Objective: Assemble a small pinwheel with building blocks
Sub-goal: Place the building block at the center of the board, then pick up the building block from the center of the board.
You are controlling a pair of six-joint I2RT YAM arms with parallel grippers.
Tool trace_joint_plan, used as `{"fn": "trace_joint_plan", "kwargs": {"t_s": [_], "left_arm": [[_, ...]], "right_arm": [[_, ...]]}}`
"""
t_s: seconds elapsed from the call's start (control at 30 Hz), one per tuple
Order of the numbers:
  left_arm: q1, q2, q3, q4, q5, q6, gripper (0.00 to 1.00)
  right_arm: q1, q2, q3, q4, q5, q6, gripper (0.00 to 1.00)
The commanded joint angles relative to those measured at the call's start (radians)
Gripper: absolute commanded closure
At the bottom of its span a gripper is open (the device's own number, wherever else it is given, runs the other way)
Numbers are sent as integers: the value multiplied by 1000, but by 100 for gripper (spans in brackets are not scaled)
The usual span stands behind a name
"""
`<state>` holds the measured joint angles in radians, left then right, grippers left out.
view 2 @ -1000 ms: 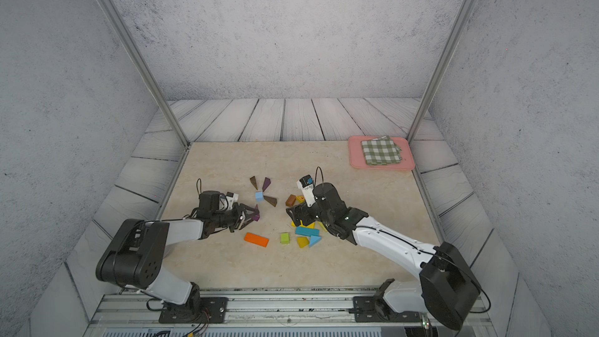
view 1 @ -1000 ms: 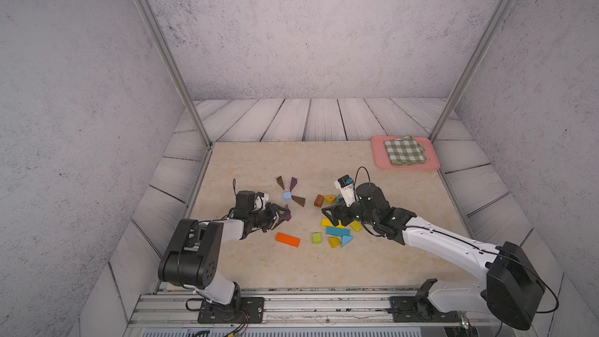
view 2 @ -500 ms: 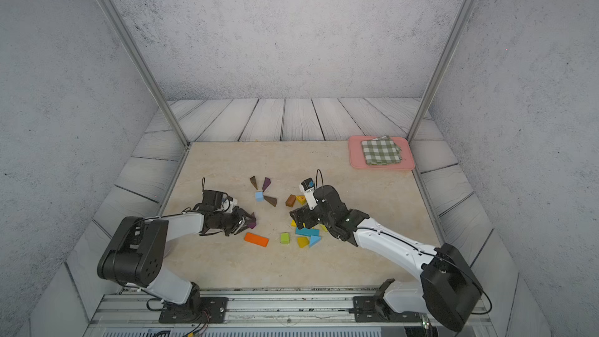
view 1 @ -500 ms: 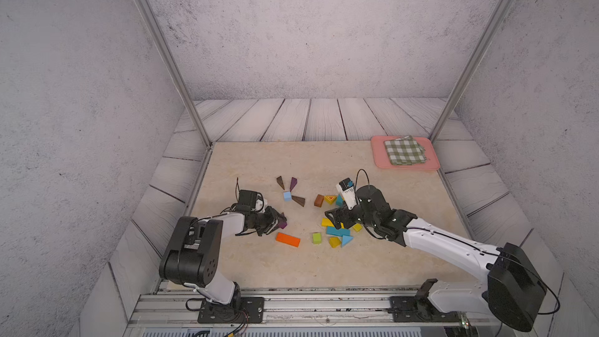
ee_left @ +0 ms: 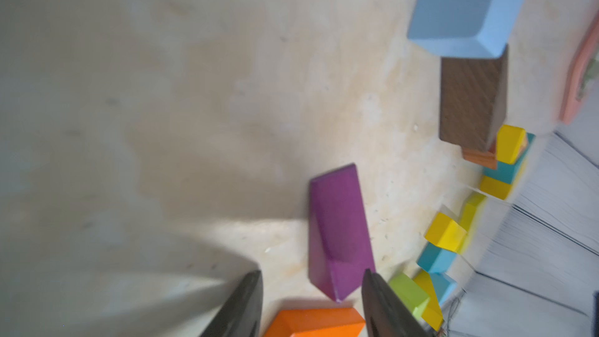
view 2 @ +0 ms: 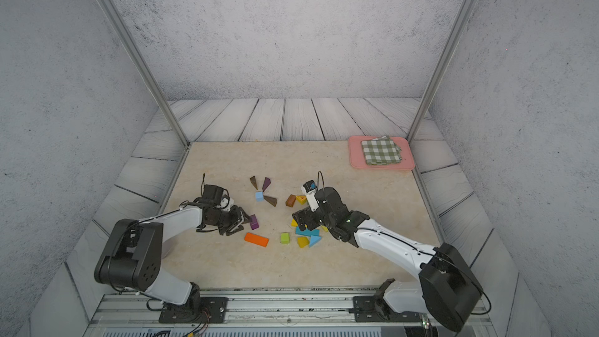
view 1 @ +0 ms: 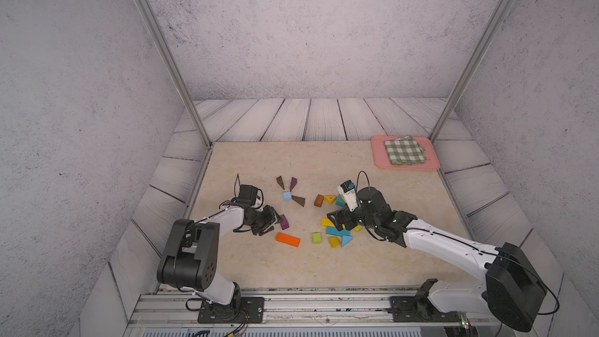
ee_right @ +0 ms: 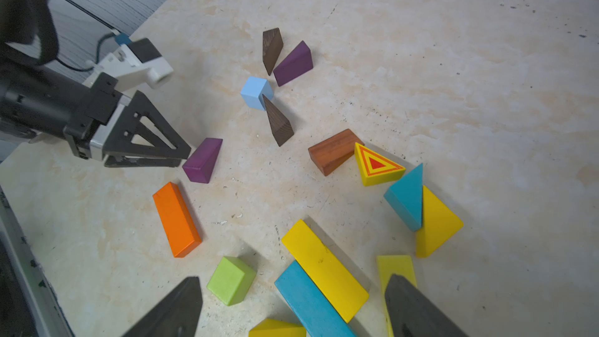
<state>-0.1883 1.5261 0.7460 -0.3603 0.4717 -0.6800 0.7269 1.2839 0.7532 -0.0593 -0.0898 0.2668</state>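
The purple wedge is lying with its sloped side (ee_left: 343, 221) up. Next, my left gripper picks it up so that my right gripper can take it and set it down on its triangular side (ee_left: 320, 256).
Building blocks lie scattered on the beige table top. A purple wedge (ee_left: 337, 228) rests flat on the table, its thick end between the fingertips of my left gripper (ee_left: 311, 272), which is open and not squeezing it. Both top views show this wedge (view 1: 284, 222) (view 2: 254, 222) at the left gripper's (view 1: 275, 219) tips. A light-blue cube (view 1: 287, 196) has two brown wedges (view 1: 299, 201) and another purple wedge (view 1: 293, 183) around it. My right gripper (ee_right: 294, 277) is open over a teal bar (ee_right: 311, 299) and a yellow bar (ee_right: 324, 270), holding nothing.
An orange bar (view 1: 287, 239) and a green cube (view 1: 316, 238) lie toward the front, between the arms. Yellow and blue triangles (ee_right: 421, 209) and a reddish-brown block (ee_right: 334, 150) sit by the right arm. A pink tray (view 1: 377, 157) with a green-checked cloth (view 1: 404, 150) stands at the back right.
My left gripper carried the purple wedge slightly toward the front, then opened, and the wedge now lies loose on the table. The right gripper has hardly moved.
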Motion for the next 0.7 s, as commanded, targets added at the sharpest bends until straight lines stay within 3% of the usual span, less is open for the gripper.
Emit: {"fn": "trace_joint_plan", "kwargs": {"t_s": [0.0, 0.1, 0.43, 0.6, 0.67], "left_arm": [[-96, -54, 125, -320, -299, 60, 30], [-176, -17, 241, -447, -406, 50, 30], [-286, 175, 378, -434, -426, -73, 25], [-322, 251, 428, -414, -430, -94, 25], [-330, 275, 426, -398, -421, -99, 30]], "right_arm": [[-7, -46, -20, -20, 25, -14, 7], [-15, -65, -38, -19, 29, -17, 7], [-34, -86, -57, -20, 26, -26, 7], [-35, -93, -70, -20, 23, -32, 7], [-38, -100, -81, -21, 24, -32, 7]]}}
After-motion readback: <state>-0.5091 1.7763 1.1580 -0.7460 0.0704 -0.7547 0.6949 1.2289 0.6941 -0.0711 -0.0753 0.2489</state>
